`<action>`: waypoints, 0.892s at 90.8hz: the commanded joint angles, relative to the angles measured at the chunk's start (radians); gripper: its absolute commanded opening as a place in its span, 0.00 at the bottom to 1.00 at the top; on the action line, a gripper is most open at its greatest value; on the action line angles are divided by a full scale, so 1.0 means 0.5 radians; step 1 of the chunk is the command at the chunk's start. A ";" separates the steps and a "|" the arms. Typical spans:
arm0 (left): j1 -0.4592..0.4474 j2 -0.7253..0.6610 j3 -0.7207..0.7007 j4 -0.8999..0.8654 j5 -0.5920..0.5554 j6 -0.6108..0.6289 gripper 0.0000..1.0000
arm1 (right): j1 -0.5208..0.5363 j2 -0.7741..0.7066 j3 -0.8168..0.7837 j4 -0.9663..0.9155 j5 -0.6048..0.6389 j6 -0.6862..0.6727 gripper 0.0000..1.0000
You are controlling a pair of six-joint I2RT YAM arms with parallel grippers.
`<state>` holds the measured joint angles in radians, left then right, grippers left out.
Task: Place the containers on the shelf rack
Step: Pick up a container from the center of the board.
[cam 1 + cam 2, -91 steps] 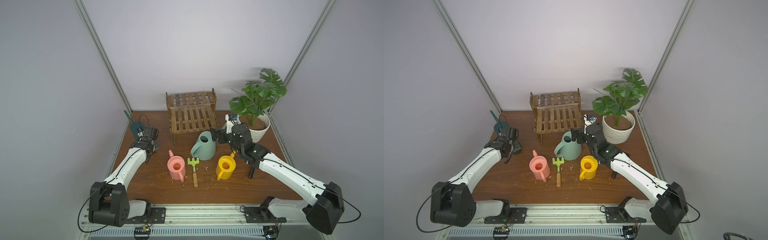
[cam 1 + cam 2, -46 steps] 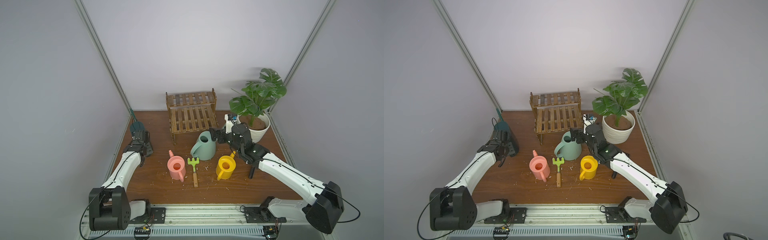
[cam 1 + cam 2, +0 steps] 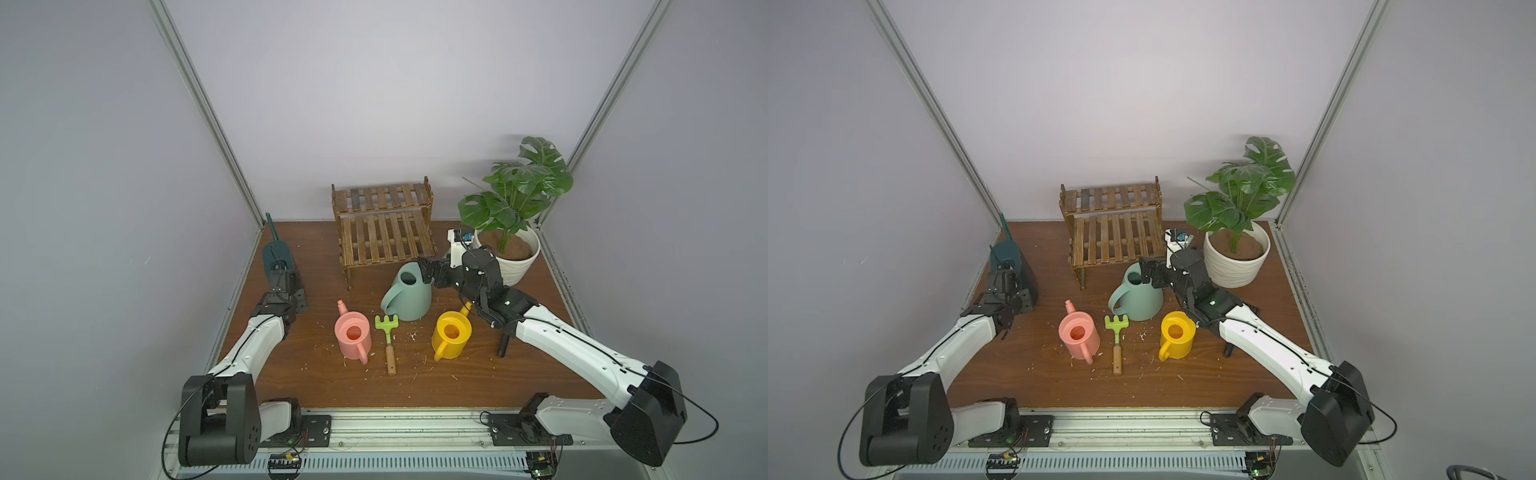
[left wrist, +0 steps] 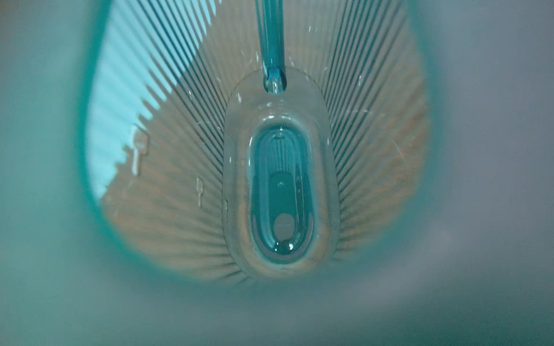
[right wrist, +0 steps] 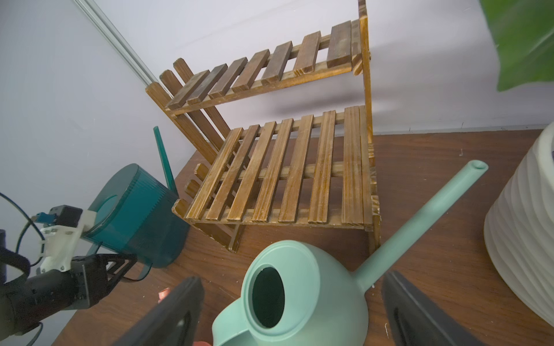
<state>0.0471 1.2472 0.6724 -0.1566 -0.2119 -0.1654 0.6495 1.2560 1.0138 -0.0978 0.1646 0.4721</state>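
Observation:
The shelf rack [image 3: 382, 228] is at the back by the wall, away from the dark teal can. Next, I take hold of the shelf rack's side [image 3: 432, 244] with my right gripper and pull the rack closer first.
The dark teal can [image 3: 277, 253] [image 3: 1011, 259] stands at the left rear by the wall. My left gripper [image 3: 283, 277] is at its near top edge. The left wrist view looks down inside this can [image 4: 281, 179], and no fingers show there. The mint green can [image 3: 409, 301] [image 5: 299, 293] stands in front of the shelf rack [image 3: 382, 237] [image 5: 284, 167]. My right gripper [image 3: 428, 270] [image 5: 293, 311] is open, one finger on each side of the mint can's top, apart from it. The pink can [image 3: 353, 334] and the yellow can [image 3: 452, 334] stand nearer the front. Both rack tiers are bare.
A white ribbed plant pot [image 3: 521, 266] with a leafy plant stands at the right rear, close beside my right wrist. A green toy rake [image 3: 388, 332] lies between the pink and yellow cans. A black tool [image 3: 503, 347] lies under my right forearm, its handle showing.
My left gripper moved from the right side of the teal can to its near side, closer to the left wall. The right arm has hardly moved.

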 commanded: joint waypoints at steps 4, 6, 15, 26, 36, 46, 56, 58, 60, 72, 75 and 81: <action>0.026 -0.002 -0.077 0.241 0.018 0.127 0.26 | -0.007 0.007 -0.033 0.017 -0.004 0.015 0.94; 0.027 0.002 -0.084 0.254 0.021 0.130 0.25 | -0.005 0.008 -0.036 0.017 -0.002 0.020 0.94; 0.025 0.010 -0.090 0.287 0.027 0.129 0.21 | -0.006 0.011 -0.020 0.004 -0.008 0.033 0.93; 0.026 -0.008 -0.086 0.295 0.038 0.141 0.14 | -0.005 0.015 -0.001 -0.026 0.011 0.020 0.92; 0.027 -0.035 -0.089 0.293 0.049 0.161 0.07 | -0.006 0.021 0.002 -0.023 0.011 0.015 0.91; 0.030 -0.070 -0.083 0.273 0.081 0.168 0.03 | -0.007 0.036 -0.004 -0.002 0.001 0.025 0.91; 0.032 -0.105 -0.066 0.240 0.115 0.183 0.00 | -0.003 0.052 -0.001 0.006 -0.007 0.026 0.90; 0.033 -0.112 -0.061 0.232 0.124 0.186 0.00 | -0.005 0.054 0.001 0.006 -0.007 0.026 0.90; 0.034 -0.122 -0.054 0.228 0.133 0.189 0.00 | -0.007 0.056 0.003 0.006 -0.007 0.027 0.90; 0.050 -0.157 -0.006 0.192 0.170 0.206 0.00 | -0.006 0.082 0.029 -0.024 0.013 0.012 0.89; 0.050 -0.159 0.012 0.180 0.178 0.208 0.00 | -0.006 0.089 0.039 -0.036 0.021 0.011 0.88; 0.058 -0.160 0.071 0.139 0.228 0.207 0.00 | -0.007 0.109 0.069 -0.065 0.029 0.005 0.87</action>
<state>0.0563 1.1984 0.6350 -0.1120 -0.1360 -0.0761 0.6495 1.2964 1.0126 -0.1043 0.1638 0.4793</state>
